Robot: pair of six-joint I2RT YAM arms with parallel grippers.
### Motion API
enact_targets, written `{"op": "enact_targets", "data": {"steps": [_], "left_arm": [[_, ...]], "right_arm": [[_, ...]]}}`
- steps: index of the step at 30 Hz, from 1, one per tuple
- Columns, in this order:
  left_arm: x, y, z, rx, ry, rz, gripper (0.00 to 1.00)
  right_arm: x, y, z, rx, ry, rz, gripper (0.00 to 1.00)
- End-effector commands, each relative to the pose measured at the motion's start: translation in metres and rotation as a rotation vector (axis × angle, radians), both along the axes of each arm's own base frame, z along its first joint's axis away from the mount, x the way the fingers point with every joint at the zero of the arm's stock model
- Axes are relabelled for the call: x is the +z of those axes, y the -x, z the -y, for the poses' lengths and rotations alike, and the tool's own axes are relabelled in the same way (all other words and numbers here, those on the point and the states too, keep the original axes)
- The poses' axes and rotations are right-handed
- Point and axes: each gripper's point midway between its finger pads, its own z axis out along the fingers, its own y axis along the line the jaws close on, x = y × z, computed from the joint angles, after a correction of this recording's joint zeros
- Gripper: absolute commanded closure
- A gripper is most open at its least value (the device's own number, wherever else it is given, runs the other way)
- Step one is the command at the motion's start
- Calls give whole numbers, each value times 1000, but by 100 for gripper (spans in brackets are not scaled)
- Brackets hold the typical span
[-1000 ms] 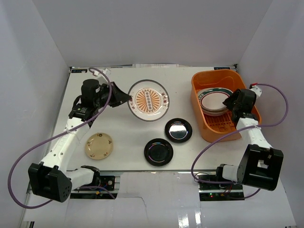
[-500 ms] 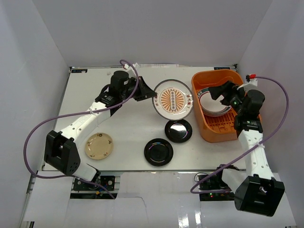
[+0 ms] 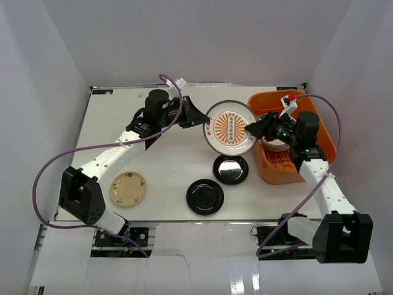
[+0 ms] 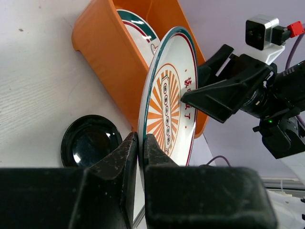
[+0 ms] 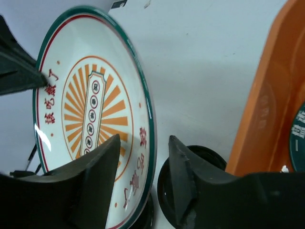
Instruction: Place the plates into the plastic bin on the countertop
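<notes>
My right gripper should grasp the plate's rim [image 5: 149, 136] nearest the orange bin and lower it in, since my left gripper holds the white plate [image 3: 230, 128] short of the bin.
My left gripper [image 3: 206, 120] is shut on the left rim of the white plate with the orange sunburst [image 3: 230, 128] and holds it tilted on edge in the air, just left of the orange bin [image 3: 270, 98]. My right gripper [image 3: 252, 129] is open, its jaws either side of the plate's right rim. The left wrist view shows my fingers [image 4: 141, 143] pinching the plate [image 4: 169, 105]. In the right wrist view the rim [image 5: 147, 124] runs between my spread fingers [image 5: 144, 139]. A teal-rimmed plate [image 4: 138, 24] lies in the bin [image 4: 105, 52]. The blue and pink plates are hidden.
Two glossy black plates [image 3: 230, 169] [image 3: 205, 196] lie on the white countertop [image 3: 159, 160] below the held plate. A small cream plate [image 3: 128, 188] lies at the front left. White walls enclose the table. Purple cables loop off both arms.
My left arm has carried the sunburst plate right, up to the bin. My right arm has swung left from over the bin, and its open jaws now straddle the plate's right rim.
</notes>
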Motion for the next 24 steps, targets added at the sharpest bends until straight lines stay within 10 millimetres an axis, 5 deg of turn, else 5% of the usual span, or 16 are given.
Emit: {"op": "enact_targets", "data": {"steps": [1, 3, 5, 7, 8, 10, 11, 13, 14, 15, 16, 17, 18, 24], "left_arm": [[54, 10, 5, -54, 95, 134, 100], [54, 12, 2, -51, 89, 147, 100], [50, 15, 0, -50, 73, 157, 87], [48, 21, -7, -42, 35, 157, 65], [45, 22, -11, -41, -1, 186, 40], [39, 28, -30, 13, -77, 194, 23], [24, 30, -40, 33, -136, 207, 13], [13, 42, -69, 119, -222, 211, 7], [3, 47, -78, 140, -255, 203, 5], [-26, 56, -89, 145, -313, 165, 4], [-31, 69, -100, 158, -327, 158, 4], [-43, 75, -106, 162, -341, 135, 3], [-75, 90, -111, 143, -368, 67, 3], [-135, 138, -117, 77, -337, -117, 3]], "right_arm": [[35, 4, -17, 77, -48, 82, 51], [36, 2, -16, 56, -70, 93, 73], [39, -3, -13, 10, -97, 77, 92], [50, -7, -7, -46, -106, 99, 92], [56, -15, 4, -116, -104, 111, 92], [70, -22, 22, -204, -93, 122, 92], [75, -32, 50, -323, -75, 129, 92], [73, -36, 79, -455, -53, 113, 92], [70, -40, 110, -585, -39, 109, 92], [64, -40, 124, -646, -42, 93, 92], [64, -36, 136, -700, -50, 99, 92], [45, -34, 161, -805, -42, 64, 92], [38, -32, 169, -841, -45, 50, 92], [-20, -34, 199, -969, 28, -76, 92]]}}
